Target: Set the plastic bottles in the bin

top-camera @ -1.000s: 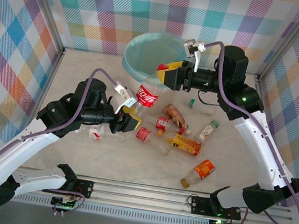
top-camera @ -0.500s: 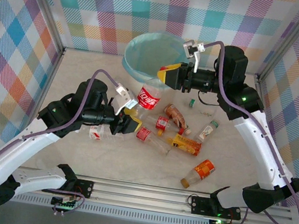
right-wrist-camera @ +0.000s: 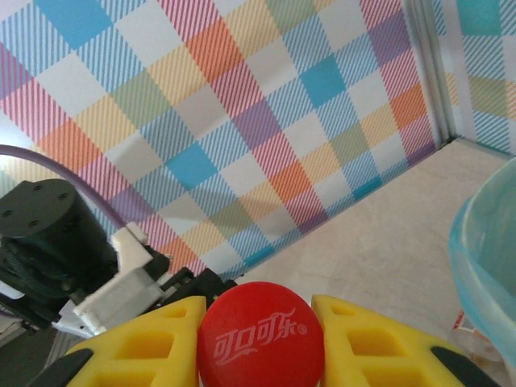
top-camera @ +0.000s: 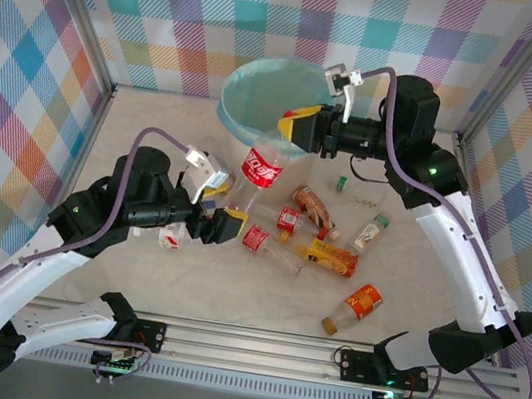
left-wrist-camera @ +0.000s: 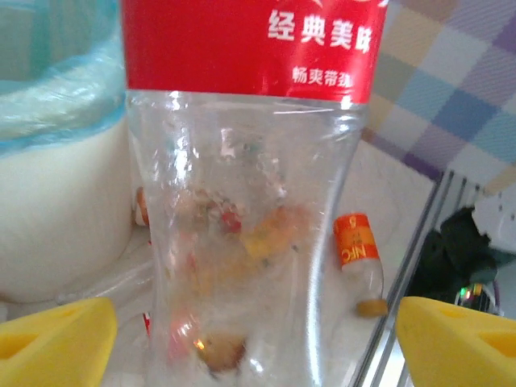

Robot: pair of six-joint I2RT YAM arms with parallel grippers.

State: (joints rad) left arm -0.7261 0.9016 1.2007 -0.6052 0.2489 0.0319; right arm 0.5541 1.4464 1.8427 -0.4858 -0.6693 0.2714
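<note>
The bottle is held by its cap in my right gripper while my left gripper straddles its lower end (top-camera: 241, 196), so next my left gripper backs away before the bottle goes into the bin (top-camera: 262, 96).
A clear cola bottle (top-camera: 261, 166) with a red label hangs tilted just in front of the bin (top-camera: 247, 128), a cream bucket lined with a blue bag. My right gripper (top-camera: 291, 123) is shut on its red cap (right-wrist-camera: 260, 334), which sits pinched between the yellow fingers (right-wrist-camera: 141, 343). My left gripper (top-camera: 224, 206) is open at the bottle's lower end. In the left wrist view the bottle body (left-wrist-camera: 250, 226) stands between the two wide-apart fingertips (left-wrist-camera: 56, 339) without touching them. Several more plastic bottles lie on the table, among them an orange-labelled one (top-camera: 355, 308).
Loose bottles lie right of my left gripper: a brown one (top-camera: 312, 205), a clear red-capped one (top-camera: 274, 246), an orange one (top-camera: 332, 259), a pale one (top-camera: 370, 231). A small bottle (top-camera: 171, 235) lies under the left arm. Checked walls enclose the table.
My left gripper has opened and let go of the cola bottle's base, and the left arm has drawn back a little. The right gripper has shut on the cap and holds the bottle.
</note>
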